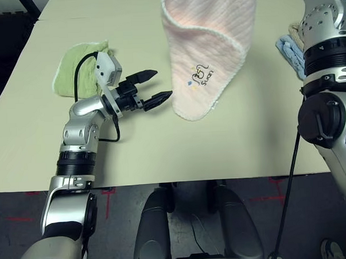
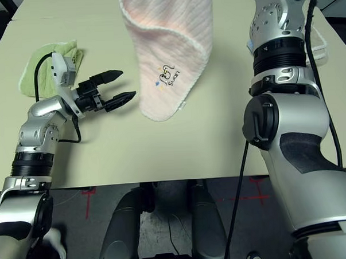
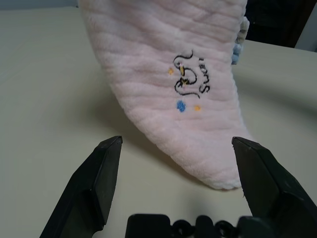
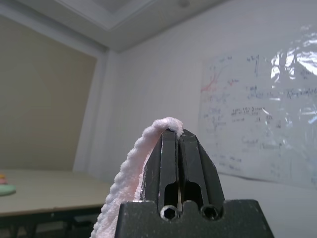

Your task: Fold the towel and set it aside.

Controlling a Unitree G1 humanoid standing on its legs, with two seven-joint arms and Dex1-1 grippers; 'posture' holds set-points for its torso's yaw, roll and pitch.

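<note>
Next, I swing the towel outward with my right gripper to spread it before my left gripper takes a corner (image 3: 225, 181), because the towel's lower end (image 1: 195, 94) hangs curled to a point.
The pale pink towel (image 1: 206, 42) hangs down from above the table, its lower end with the cartoon print (image 1: 201, 75) hanging curled to a point close over the tabletop. My right gripper (image 4: 177, 135) is raised and shut on the towel's top edge (image 4: 148, 139), which drapes down beside its fingers. Just left of the towel's lower end, my left gripper (image 1: 163, 84) hovers low over the table, open, with nothing between its fingers. In the left wrist view the towel's lower corner (image 3: 218, 173) lies a short way beyond the open fingers (image 3: 99, 173).
A light green folded towel (image 1: 78, 67) lies behind my left wrist at the left. Blue and beige folded towels (image 1: 290, 44) sit at the right, partly behind my right arm (image 1: 325, 71). The table's front edge (image 1: 164, 181) runs close to me.
</note>
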